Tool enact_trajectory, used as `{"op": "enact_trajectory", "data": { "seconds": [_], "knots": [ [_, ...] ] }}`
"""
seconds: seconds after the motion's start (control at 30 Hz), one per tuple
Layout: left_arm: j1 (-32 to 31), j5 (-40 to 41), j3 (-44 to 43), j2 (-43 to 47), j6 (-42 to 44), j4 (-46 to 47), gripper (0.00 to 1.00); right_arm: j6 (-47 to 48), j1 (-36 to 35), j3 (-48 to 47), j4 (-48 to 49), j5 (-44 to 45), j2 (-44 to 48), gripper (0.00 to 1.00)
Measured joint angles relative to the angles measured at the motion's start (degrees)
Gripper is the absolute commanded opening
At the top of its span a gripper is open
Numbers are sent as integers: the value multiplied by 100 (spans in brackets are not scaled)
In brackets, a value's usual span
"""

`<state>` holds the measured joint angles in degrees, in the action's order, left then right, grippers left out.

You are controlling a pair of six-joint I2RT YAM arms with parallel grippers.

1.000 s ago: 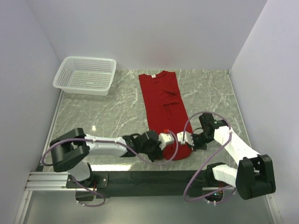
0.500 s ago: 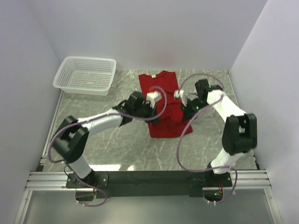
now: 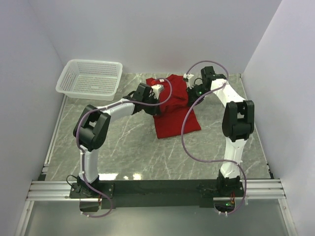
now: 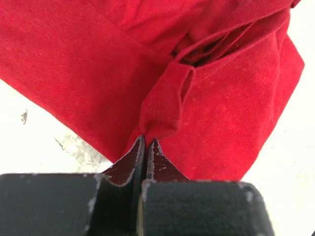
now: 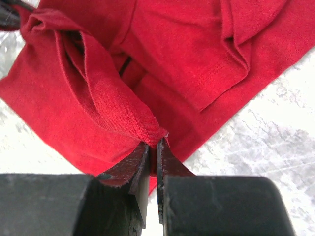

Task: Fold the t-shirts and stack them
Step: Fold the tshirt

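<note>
The pinched red cloth (image 4: 160,105) is over the t-shirt's flat side edge, so my left gripper should go on pulling it toward the t-shirt's collar (image 3: 162,79) and let go of it along that side edge.
A red t-shirt (image 3: 173,115) lies on the marble table, its near hem carried back over its far part. My left gripper (image 3: 156,91) is shut on the hem's left corner at about the shirt's middle, short of the collar; the left wrist view shows the pinched red cloth (image 4: 165,105) at the fingertips (image 4: 146,142). My right gripper (image 3: 191,86) is shut on the hem's right corner; the right wrist view shows the stitched hem (image 5: 123,115) caught between the fingertips (image 5: 153,145). Both arms reach far across the table.
A white plastic basket (image 3: 90,78) stands at the far left corner of the table. White walls close the table at the back and both sides. Grey marble (image 3: 128,142) shows between the shirt and the arm bases.
Both grippers have carried the shirt's near hem from the table's front edge to about the shirt's middle, short of the collar. The shirt now lies doubled, about two thirds as long.
</note>
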<state>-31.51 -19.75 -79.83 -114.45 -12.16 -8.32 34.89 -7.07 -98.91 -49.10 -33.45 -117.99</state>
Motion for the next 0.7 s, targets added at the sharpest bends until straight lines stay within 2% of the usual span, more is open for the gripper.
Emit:
{"op": "enact_trajectory", "data": {
  "seconds": [0.7],
  "knots": [
    [83,175,-975,-612,50,-332,1,-994,0,-52,573,470,-107,0]
  ]
}}
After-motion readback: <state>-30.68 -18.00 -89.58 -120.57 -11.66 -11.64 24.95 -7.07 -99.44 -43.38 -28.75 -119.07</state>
